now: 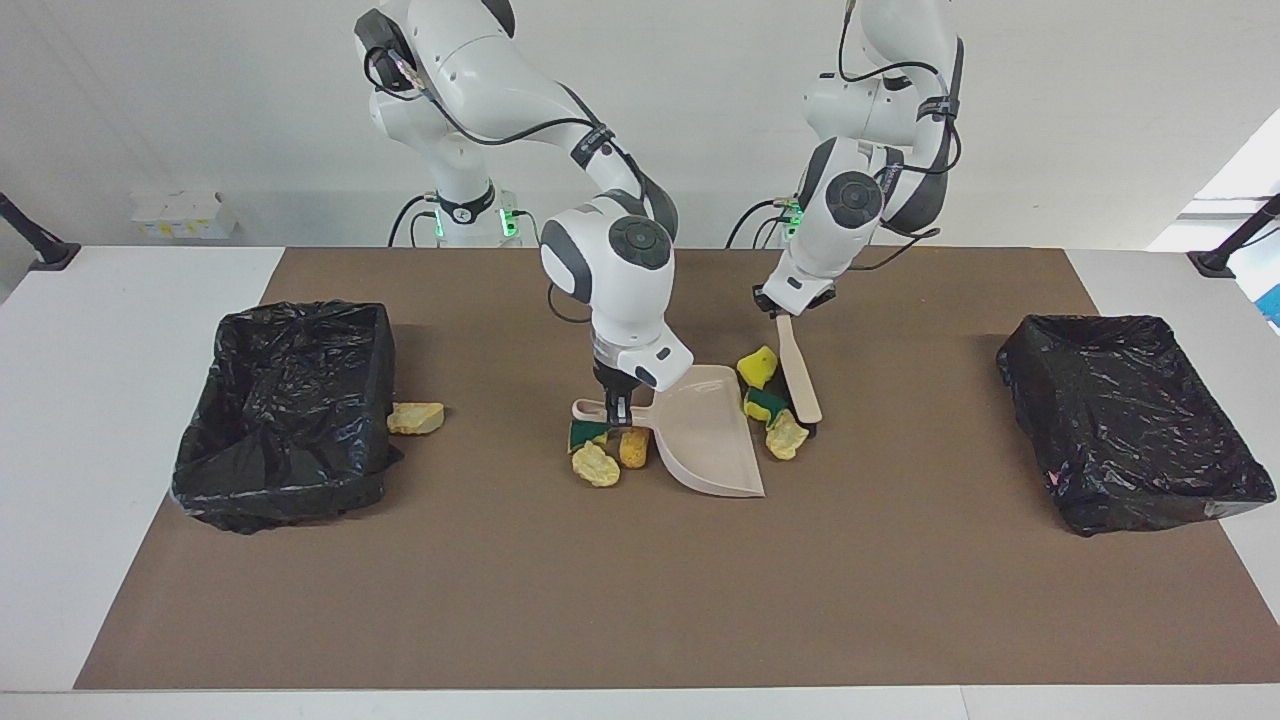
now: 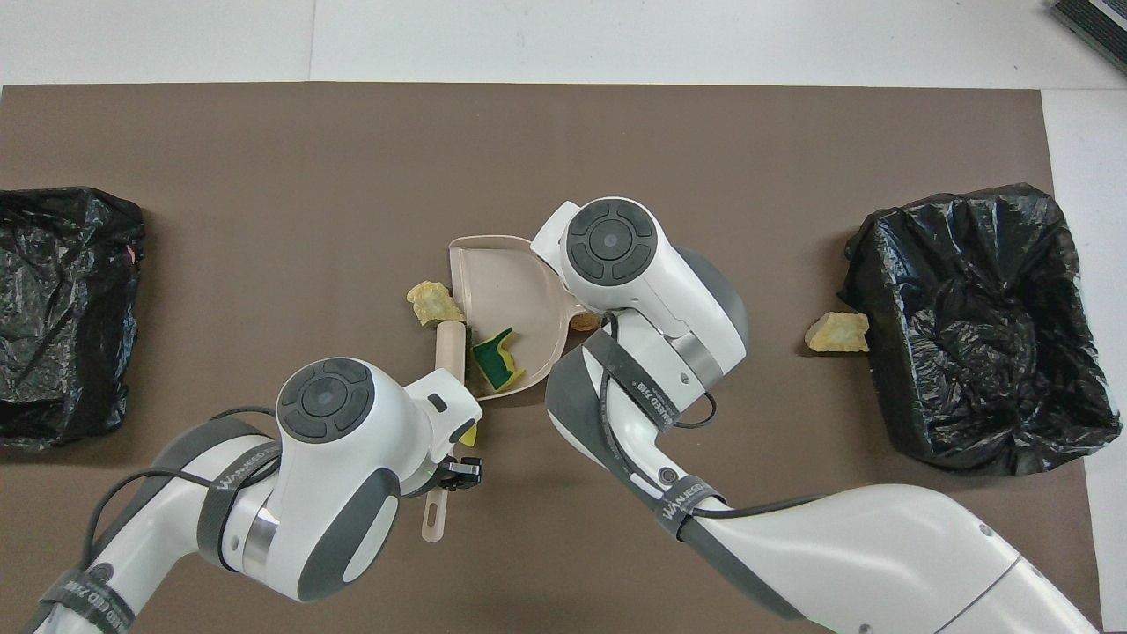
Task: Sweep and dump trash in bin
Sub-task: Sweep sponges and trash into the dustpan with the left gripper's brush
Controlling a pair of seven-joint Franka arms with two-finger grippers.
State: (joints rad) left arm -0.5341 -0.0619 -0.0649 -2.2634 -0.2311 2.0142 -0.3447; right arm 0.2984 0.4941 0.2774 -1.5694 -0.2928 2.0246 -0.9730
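The yellow chunk (image 1: 757, 367) is beyond the corner of the dustpan's opening. So my left gripper should draw the brush (image 1: 800, 378) back and angle it to sweep that chunk in.
My right gripper (image 1: 612, 404) is shut on the handle of the pale pink dustpan (image 1: 706, 436), which rests on the mat. My left gripper (image 1: 784, 306) is shut on the brush (image 1: 801, 385) handle, with the bristles down at the pan's mouth. The brush presses three trash chunks against that mouth: a yellow one (image 1: 757, 365), a yellow-and-green one (image 2: 495, 357) just inside the pan, and a tan one (image 2: 431, 302) at the lip. A green chunk (image 1: 585, 432), a tan chunk (image 1: 596, 465) and an orange-brown chunk (image 1: 633, 447) lie by the pan's handle.
A black-lined bin (image 1: 290, 410) stands at the right arm's end of the table, with a tan chunk (image 1: 415, 417) beside it. Another black-lined bin (image 1: 1130, 420) stands at the left arm's end. The brown mat (image 1: 640, 600) covers the table's middle.
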